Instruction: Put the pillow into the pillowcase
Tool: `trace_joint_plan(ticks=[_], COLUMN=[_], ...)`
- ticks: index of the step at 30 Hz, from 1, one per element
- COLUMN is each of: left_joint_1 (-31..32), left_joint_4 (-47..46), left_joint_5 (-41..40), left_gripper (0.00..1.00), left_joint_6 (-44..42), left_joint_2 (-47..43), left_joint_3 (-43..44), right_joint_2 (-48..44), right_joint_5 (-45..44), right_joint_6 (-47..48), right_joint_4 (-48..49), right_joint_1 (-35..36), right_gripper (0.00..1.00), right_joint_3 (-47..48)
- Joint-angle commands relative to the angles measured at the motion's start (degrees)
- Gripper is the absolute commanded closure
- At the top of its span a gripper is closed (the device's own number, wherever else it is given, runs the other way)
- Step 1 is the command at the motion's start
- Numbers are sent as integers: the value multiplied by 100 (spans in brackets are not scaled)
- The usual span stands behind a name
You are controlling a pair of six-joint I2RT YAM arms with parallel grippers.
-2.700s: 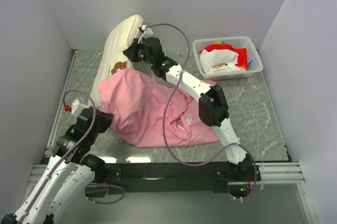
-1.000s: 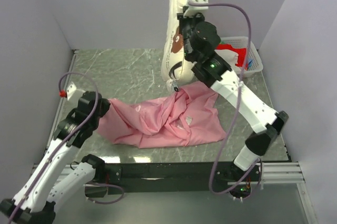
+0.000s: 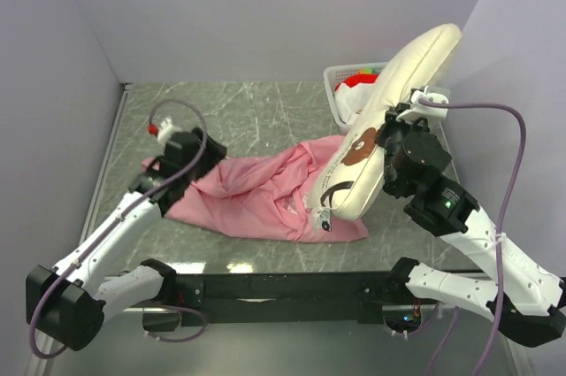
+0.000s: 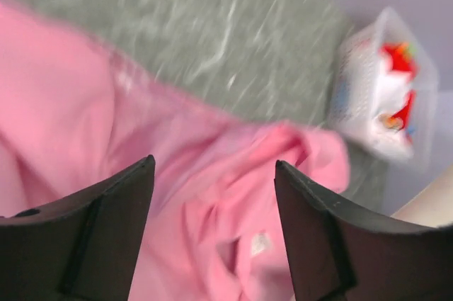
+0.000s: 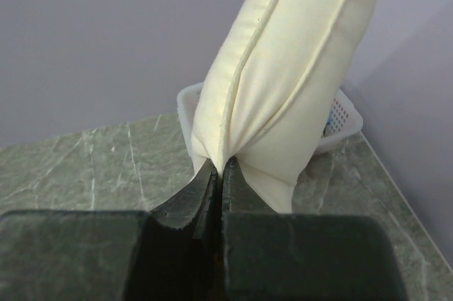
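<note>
I should pull the tilted pillow clear with my right gripper and lay it flat beside the pillowcase (image 3: 387, 239), as its lower end (image 3: 334, 205) hangs over the pink pillowcase.
The cream pillow (image 3: 389, 111) with a brown bear print hangs tilted in the air, top end at the back right. Its lower end rests over the right part of the pink pillowcase (image 3: 256, 186). My right gripper (image 3: 402, 118) is shut on the pillow's seamed edge. In the right wrist view the jaws (image 5: 221, 166) pinch that edge and the pillow (image 5: 283, 67) rises above them. The pillowcase lies crumpled on the table. My left gripper (image 3: 196, 166) hovers over its left end, open. In the left wrist view its fingers (image 4: 212, 163) stand wide apart above the pillowcase (image 4: 212, 202), holding nothing.
A white basket (image 3: 336, 84) of red and white cloth stands at the back right, partly behind the pillow; it also shows as the basket (image 4: 354, 95) and the basket (image 5: 185, 103). Grey walls close in the marbled table (image 3: 256, 111) on three sides.
My right arm has swung the pillow from upright at the back middle to the right and forward, tilting it. My left gripper has opened and moved toward the back over the pillowcase's left end.
</note>
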State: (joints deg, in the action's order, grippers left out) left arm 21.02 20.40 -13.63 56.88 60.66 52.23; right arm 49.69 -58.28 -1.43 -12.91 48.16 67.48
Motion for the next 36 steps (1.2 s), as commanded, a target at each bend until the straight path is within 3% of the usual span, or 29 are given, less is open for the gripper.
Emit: trace_joint_plan(ticks=[1, 6, 9, 10, 13, 18, 24, 27, 29, 30, 33, 36], left_joint_1=[666, 764, 667, 449, -287, -1186, -2083, -2233, -2225, -2198, -1734, -952], left_joint_4=[175, -177, 33, 77, -378, -380, -107, -2, 86, 60, -1, -350], left_joint_5=[-975, -746, -939, -992, -678, -1036, -1546, -1616, -1494, -1215, -1062, -748], left_gripper=[31, 45, 62, 75, 86, 92, 93, 88, 69, 45, 14, 8], left_joint_6=[1025, 1255, 1483, 1527, 1519, 1309, 948, 605, 272, 140, -414, -1029], left_joint_2=[-195, 478, 1111, 1236, 1465, 1974, 2169, 2291, 2336, 2310, 1994, 1537], left_joint_3=[-1159, -1338, -1189, -1162, -1372, -1146, -189, 443, 735, 936, 1105, 1036], right_joint_2=[224, 734, 796, 805, 770, 507, 94, -21, -91, -126, -284, -311], right_joint_5=[-96, -262, -114, -70, -16, -218, -367, -648, -886, -1104, -1386, -1589], right_joint_6=[537, 1153, 1242, 1198, 1224, 1338, 662, 521, 504, 504, 679, 714], right_joint_4=[1273, 1931, 1941, 1889, 1756, 1844, 1335, 1326, 1326, 1369, 1641, 1389], right_joint_1=[53, 53, 70, 88, 149, 238, 447, 606, 782, 843, 1116, 1318], right_gripper=[100, 100, 100, 100, 100, 100, 100, 100, 100, 100, 100, 100], right_joint_3=[669, 1090, 1284, 1337, 1399, 1136, 733, 373, 222, 73, -173, -95])
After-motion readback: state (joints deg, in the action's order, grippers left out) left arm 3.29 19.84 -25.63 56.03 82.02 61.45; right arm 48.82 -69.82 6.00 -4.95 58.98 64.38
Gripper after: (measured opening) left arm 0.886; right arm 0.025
